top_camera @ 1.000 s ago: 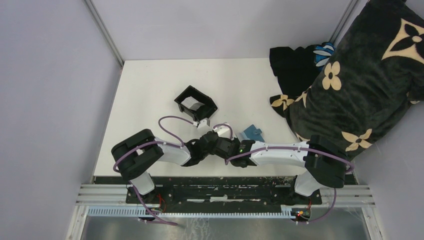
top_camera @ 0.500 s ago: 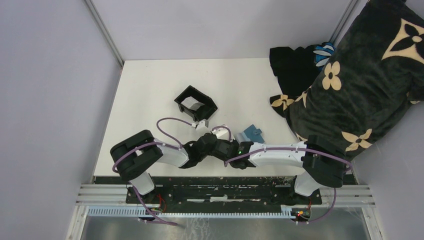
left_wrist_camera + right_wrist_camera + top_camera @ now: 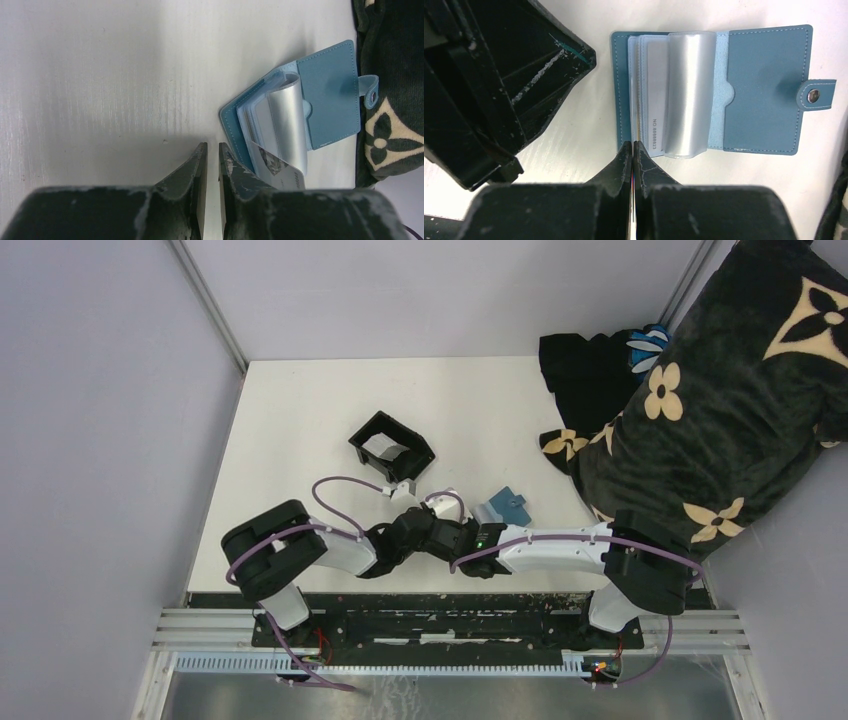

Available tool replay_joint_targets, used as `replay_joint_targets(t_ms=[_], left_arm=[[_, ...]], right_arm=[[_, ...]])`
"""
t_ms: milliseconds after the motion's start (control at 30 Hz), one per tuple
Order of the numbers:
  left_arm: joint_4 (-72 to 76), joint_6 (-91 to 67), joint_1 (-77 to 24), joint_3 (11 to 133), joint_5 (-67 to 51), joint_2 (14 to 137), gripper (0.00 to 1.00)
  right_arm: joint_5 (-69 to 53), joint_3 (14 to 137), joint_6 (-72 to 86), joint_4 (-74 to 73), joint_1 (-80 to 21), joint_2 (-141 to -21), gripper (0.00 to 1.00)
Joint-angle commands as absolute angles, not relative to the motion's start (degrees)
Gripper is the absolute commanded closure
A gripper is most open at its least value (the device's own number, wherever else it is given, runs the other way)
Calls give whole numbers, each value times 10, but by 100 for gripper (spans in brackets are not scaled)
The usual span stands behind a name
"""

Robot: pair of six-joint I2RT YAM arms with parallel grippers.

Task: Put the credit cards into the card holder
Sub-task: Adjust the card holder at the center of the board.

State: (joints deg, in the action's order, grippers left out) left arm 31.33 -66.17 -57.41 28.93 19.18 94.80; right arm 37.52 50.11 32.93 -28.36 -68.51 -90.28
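The silvery sleeve (image 3: 690,92) curls up over the card holder, so next my left gripper pins the card holder's edge (image 3: 234,137) before my right gripper turns the sleeve over.
The card holder (image 3: 764,90) lies open on the white table, teal-blue outside and lighter blue inside, with a silvery sleeve (image 3: 689,95) bulging up in its middle. My right gripper (image 3: 632,145) is shut on a thin credit card seen edge-on, its far end at the holder's left pockets. Another card (image 3: 655,115) with a printed number sits in a sleeve. In the left wrist view the card holder (image 3: 330,95) is to the right, and a pale card (image 3: 280,172) pokes out of its near edge. My left gripper (image 3: 212,150) stands just left of the holder, slightly open and holding nothing.
A black open-topped box (image 3: 392,446) with something white inside stands behind the arms. A dark flowered blanket (image 3: 720,390) is heaped along the table's right side, close to the card holder (image 3: 505,507). Both arms crowd together at the front middle.
My left gripper's jaws have parted a little. The right gripper stays shut on its card, and both arms have barely shifted.
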Motion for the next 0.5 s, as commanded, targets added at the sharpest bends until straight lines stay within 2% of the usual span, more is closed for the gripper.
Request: replay_joint_targets(t_ms=[0, 467], left_arm=[[366, -661, -588, 297, 196, 952, 78], [435, -652, -588, 311, 162, 980, 76]], right_arm=[[413, 503, 331, -305, -673, -921, 99], [450, 495, 330, -319, -672, -914, 99]])
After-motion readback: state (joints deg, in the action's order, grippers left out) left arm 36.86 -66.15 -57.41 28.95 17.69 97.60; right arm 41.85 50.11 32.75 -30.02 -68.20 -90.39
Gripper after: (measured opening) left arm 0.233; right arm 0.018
